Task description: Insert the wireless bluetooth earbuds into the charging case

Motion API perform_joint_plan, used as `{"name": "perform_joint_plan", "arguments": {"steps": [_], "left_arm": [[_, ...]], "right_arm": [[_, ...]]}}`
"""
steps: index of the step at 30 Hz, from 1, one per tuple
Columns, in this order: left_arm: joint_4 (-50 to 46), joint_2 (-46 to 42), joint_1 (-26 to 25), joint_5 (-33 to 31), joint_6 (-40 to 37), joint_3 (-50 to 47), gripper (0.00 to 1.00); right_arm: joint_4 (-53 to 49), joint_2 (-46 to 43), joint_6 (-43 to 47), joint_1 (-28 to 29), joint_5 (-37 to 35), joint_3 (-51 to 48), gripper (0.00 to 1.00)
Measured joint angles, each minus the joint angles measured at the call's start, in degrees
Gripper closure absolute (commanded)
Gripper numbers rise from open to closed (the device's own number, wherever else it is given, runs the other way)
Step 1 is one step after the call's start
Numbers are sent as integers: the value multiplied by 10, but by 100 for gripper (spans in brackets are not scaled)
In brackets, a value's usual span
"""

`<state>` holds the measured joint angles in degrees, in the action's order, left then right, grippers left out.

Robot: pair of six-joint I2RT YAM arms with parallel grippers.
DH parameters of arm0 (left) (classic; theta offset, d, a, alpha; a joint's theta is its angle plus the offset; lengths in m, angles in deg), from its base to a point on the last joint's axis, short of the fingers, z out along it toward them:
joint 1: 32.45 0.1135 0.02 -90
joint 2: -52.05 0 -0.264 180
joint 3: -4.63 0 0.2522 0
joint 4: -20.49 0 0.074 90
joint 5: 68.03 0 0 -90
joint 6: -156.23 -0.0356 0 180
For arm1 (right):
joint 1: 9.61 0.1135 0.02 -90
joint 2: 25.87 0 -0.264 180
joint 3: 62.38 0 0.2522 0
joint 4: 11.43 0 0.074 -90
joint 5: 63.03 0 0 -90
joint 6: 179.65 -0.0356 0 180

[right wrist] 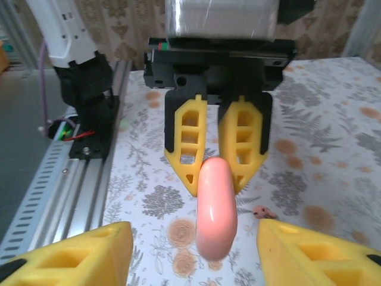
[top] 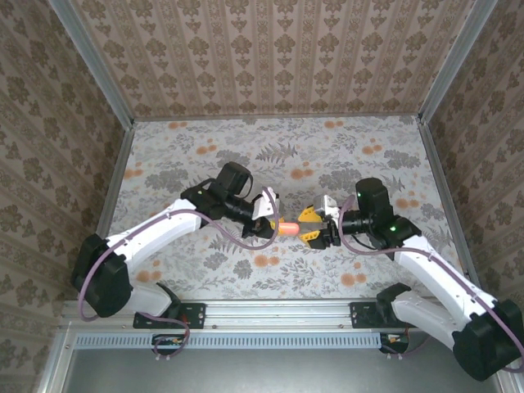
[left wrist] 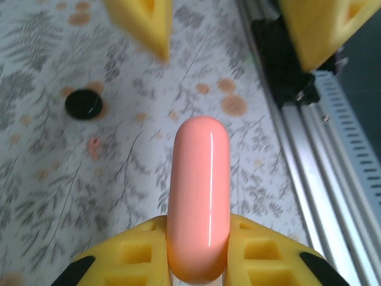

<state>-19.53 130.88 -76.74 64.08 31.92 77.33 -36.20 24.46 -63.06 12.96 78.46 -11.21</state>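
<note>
The closed charging case (right wrist: 216, 199) is pinched by one end in my left gripper, so my right gripper should hold the case's loose end (right wrist: 215, 245) while my left gripper takes a new grip, before the case's lid opens.
The charging case (left wrist: 199, 196) is a salmon-pink rounded box, seen edge-on with its lid closed, held above the table. My left gripper (left wrist: 198, 232) is shut on one end of it, a yellow finger pressing each side. In the top view the case (top: 288, 228) bridges the left gripper (top: 273, 225) and the right gripper (top: 311, 226). The right gripper (right wrist: 193, 238) is open; its yellow fingers (right wrist: 77, 253) stand wide on either side of the case's free end (right wrist: 215, 208) without touching it. The left gripper's fingers (right wrist: 187, 146) face it. A pink earbud lies on the tablecloth.
A round black disc (left wrist: 83, 104) lies on the floral tablecloth, left of the case in the left wrist view. The pink earbud lies near it. The aluminium rail (left wrist: 309, 161) and the arm base (right wrist: 89, 101) run along the table's near edge.
</note>
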Motion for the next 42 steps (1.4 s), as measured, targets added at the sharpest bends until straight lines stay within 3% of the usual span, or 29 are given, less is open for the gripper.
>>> {"name": "perform_joint_plan", "arguments": {"steps": [7,13,21,42], "left_arm": [[-47,-7,-19,-99,-2,16,86],[-56,-7,-35,-136,-4,26,86],[-57,-7,-37,-150,-4,27,86],[-54,-17,-41,-147,0,27,86]], "right_arm": [[-47,1,18,29,-87,30,38],[-50,63,38,60,-111,56,38],[-42,132,54,85,-113,76,41],[-21,198,83,86,-87,92,67]]}}
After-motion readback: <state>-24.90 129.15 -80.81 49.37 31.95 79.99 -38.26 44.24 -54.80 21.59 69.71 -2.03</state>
